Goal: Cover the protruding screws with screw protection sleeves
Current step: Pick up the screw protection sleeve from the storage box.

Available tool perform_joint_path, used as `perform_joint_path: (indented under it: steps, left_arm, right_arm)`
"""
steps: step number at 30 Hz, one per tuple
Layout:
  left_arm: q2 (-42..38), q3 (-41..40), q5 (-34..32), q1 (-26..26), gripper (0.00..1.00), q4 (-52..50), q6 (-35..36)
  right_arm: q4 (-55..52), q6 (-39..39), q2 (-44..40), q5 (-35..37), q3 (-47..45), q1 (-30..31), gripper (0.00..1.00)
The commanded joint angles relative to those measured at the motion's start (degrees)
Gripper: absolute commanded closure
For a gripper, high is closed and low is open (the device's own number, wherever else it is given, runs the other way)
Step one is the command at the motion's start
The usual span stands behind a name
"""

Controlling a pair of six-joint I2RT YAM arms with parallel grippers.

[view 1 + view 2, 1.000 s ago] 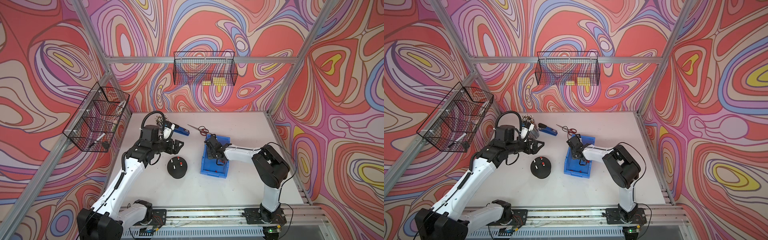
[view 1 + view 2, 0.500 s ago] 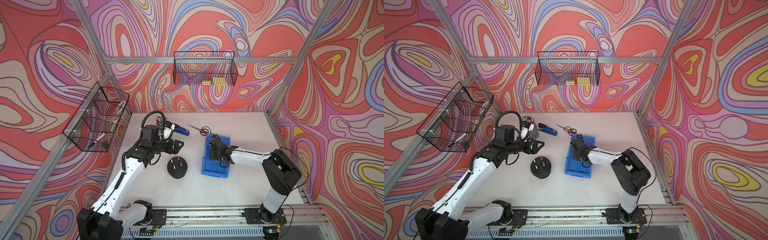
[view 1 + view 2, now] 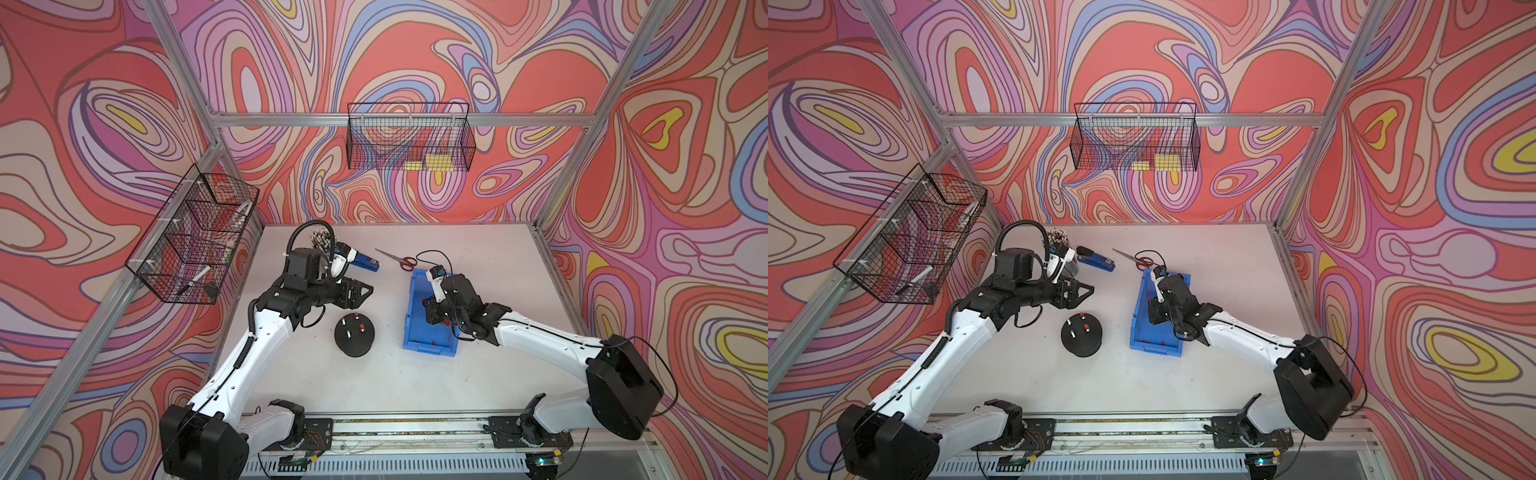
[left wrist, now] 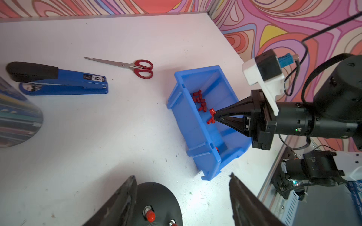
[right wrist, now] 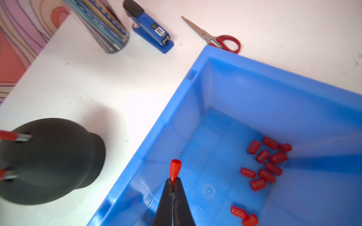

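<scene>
I can see the red sleeve's end point(image 5: 175, 164) sticking out for my open left gripper point(image 3: 365, 296), so my right gripper goes on moving the sleeve there before my left gripper closes on it.
A black round base point(image 3: 354, 334) stands mid-table with the protruding screws on it. Two screws wear red caps point(image 3: 356, 317) and two are bare silver point(image 3: 345, 322). My left gripper point(image 4: 182, 176) hovers just behind and above the base point(image 4: 162, 203), open, with nothing between its fingers. My right gripper point(image 5: 173, 181) is above the blue bin point(image 5: 254, 88), shut on one red screw protection sleeve point(image 5: 175, 169) that sticks out past its tips. Several loose sleeves point(image 5: 268, 158) lie on the bin floor. In both top views the right gripper's tips are over the bin point(image 3: 1158, 316).
Red-handled scissors point(image 3: 397, 259) and a blue stapler point(image 3: 361, 262) lie behind the bin and base. A cup of pencils point(image 3: 320, 241) stands behind my left wrist. Wire baskets hang on the left wall point(image 3: 195, 237) and back wall point(image 3: 409, 137).
My right arm's elbow has swung out to the right and its gripper has tilted up to point left. The left arm has moved slightly to the right.
</scene>
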Motion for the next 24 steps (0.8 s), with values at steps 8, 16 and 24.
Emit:
perform_joint_path:
  steps: [8,16,24]
  left_arm:
    - [1.44,1.37,19.42,-2.07,0.31,0.43,3.59]
    - [3.24,3.17,28.21,-4.48,0.41,-5.00,7.63]
    - [4.22,3.67,28.26,-4.54,0.40,-5.48,7.42]
  right_arm:
    - [2.75,-5.34,-5.43,-28.37,1.02,-0.29,1.00]
    - [5.66,-2.91,-3.35,-42.51,5.12,-0.30,1.00]
    - [5.64,-2.09,-4.19,-45.33,6.46,-0.30,1.00]
